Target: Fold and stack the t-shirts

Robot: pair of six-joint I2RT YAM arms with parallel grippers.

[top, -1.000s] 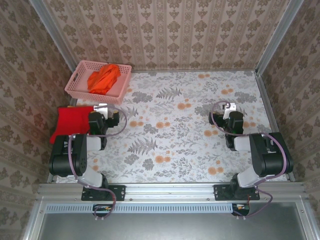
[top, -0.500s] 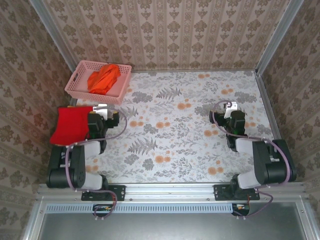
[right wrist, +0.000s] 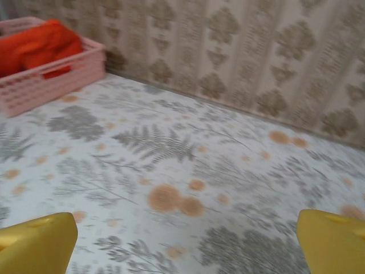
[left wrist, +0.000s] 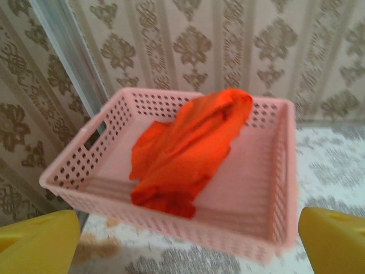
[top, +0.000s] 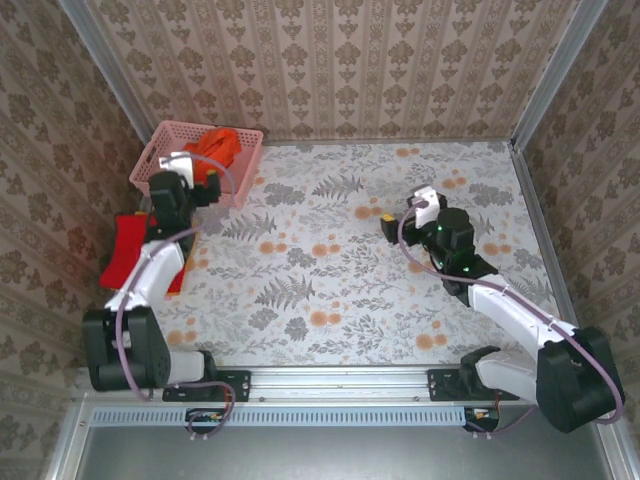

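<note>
The orange t-shirt rises in loose folds (left wrist: 185, 142) in front of my left gripper's open fingers, so I keep reaching into the pink basket (top: 214, 150) until they close on it.
A bright orange t-shirt (top: 216, 150) lies crumpled in the pink basket (top: 150, 158) at the far left corner. In the left wrist view the orange t-shirt (left wrist: 191, 142) sits just ahead of my left gripper (left wrist: 185, 245), whose yellow fingertips (left wrist: 37, 242) stand wide apart with nothing between them. The left gripper (top: 200, 178) hovers at the basket's near side. A deeper red t-shirt (top: 128, 250) lies at the table's left edge, partly hidden by the left arm. My right gripper (top: 390, 220) is open above the patterned table (top: 330, 260), right of centre. Nothing sits between the right gripper's (right wrist: 182, 245) fingers.
The basket (right wrist: 54, 74) with the orange t-shirt (right wrist: 37, 45) shows far left in the right wrist view. Patterned walls close in the table on three sides. A metal rail (top: 340, 380) runs along the near edge by the arm bases.
Both arms have risen from their tucked poses. The left gripper swung up and away to the basket. The right gripper reached forward and left over the table. Both stayed open.
</note>
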